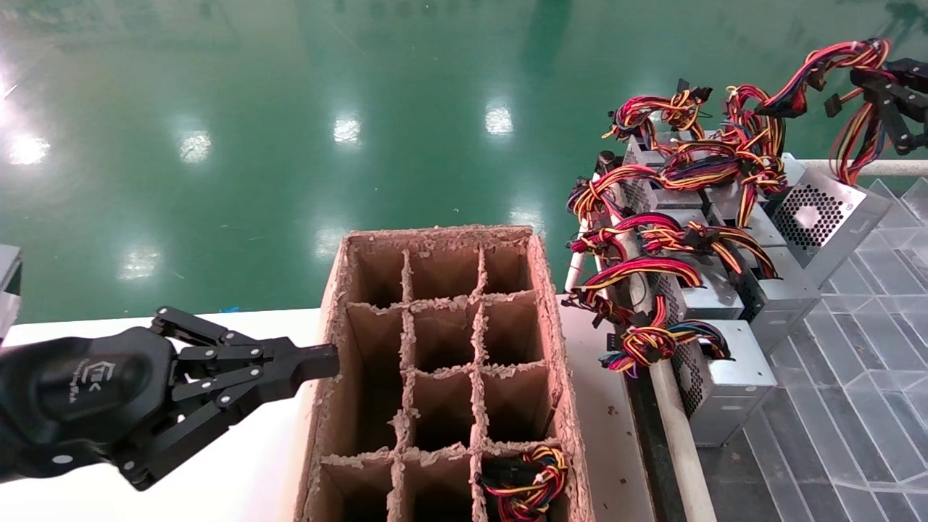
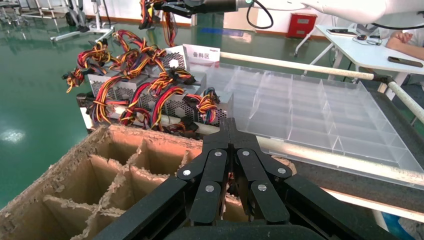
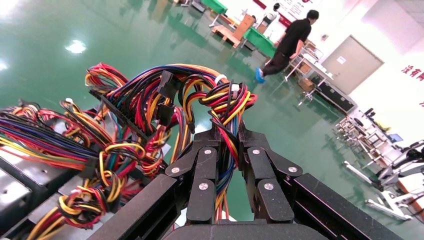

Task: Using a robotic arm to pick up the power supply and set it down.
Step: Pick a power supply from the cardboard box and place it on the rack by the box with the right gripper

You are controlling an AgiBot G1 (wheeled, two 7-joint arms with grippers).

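Observation:
Next, I pull the silver power supply [image 1: 819, 213] clear with my right gripper first, because it hangs tilted close against the row. Then I should lower it level beside the back units [image 1: 771, 228].
My right gripper [image 1: 866, 78] is high at the far right, shut on the red, yellow, orange and black wire bundle [image 3: 226, 107] of one power supply [image 1: 826, 210]. That silver box hangs tilted below the wires, its perforated vent face toward me, beside the back row of similar units. In the right wrist view the wires run straight between the right gripper's [image 3: 229, 134] closed jaws. My left gripper [image 1: 330, 360] is low at the left, shut on nothing, its tip above the left wall of the cardboard box [image 1: 330, 406]. The left wrist view shows the left gripper [image 2: 229, 127] closed.
The divided cardboard box has a wired unit [image 1: 525, 478] in its near right cell. Several other power supplies [image 1: 714, 384] stand in rows to its right, along a white rail [image 1: 674, 428]. A clear plastic tray [image 1: 855, 362] lies farther right. Green floor lies beyond.

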